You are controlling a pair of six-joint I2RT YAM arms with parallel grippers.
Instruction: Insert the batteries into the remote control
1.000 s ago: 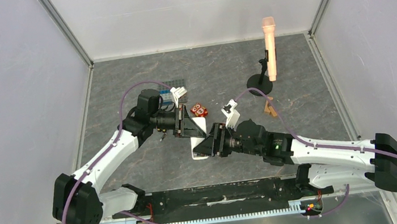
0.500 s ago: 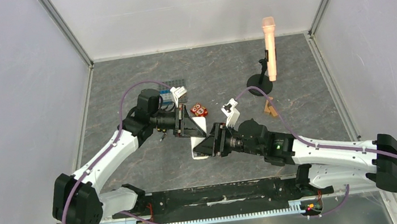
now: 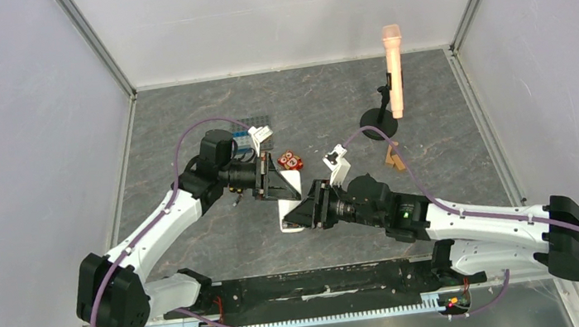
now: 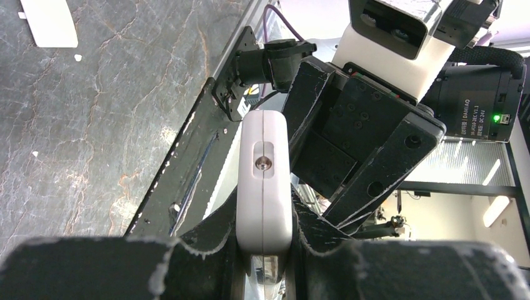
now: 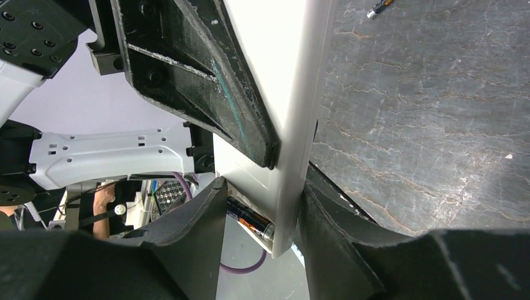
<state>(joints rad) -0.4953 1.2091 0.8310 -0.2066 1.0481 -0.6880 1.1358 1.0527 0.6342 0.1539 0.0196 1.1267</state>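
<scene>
I should open my right gripper, move it a little and squeeze the battery's raised end (image 5: 233,205) in, because the battery slants in the remote control's open compartment (image 5: 255,222).
The white remote control (image 3: 288,223) is held off the table between both arms. My left gripper (image 3: 281,189) is shut on its upper part; the left wrist view shows its narrow edge (image 4: 264,187) clamped between the jaws. My right gripper (image 3: 303,213) is closed around the lower end. In the right wrist view one finger (image 5: 187,237) presses a dark battery (image 5: 250,219) lying in the remote's (image 5: 275,50) open compartment, and the other finger bears on the opposite side. A second battery (image 5: 379,9) lies on the table.
A loose white cover plate (image 4: 50,22) lies on the grey table. Red owl toys (image 3: 290,160) and a blue toy by a dark grid tray (image 3: 256,124) sit behind the left arm. A microphone on its stand (image 3: 393,67) and brown wooden pieces (image 3: 391,158) stand right.
The right gripper's jaws have narrowed onto the remote's lower end. Both arms have stayed almost where they were.
</scene>
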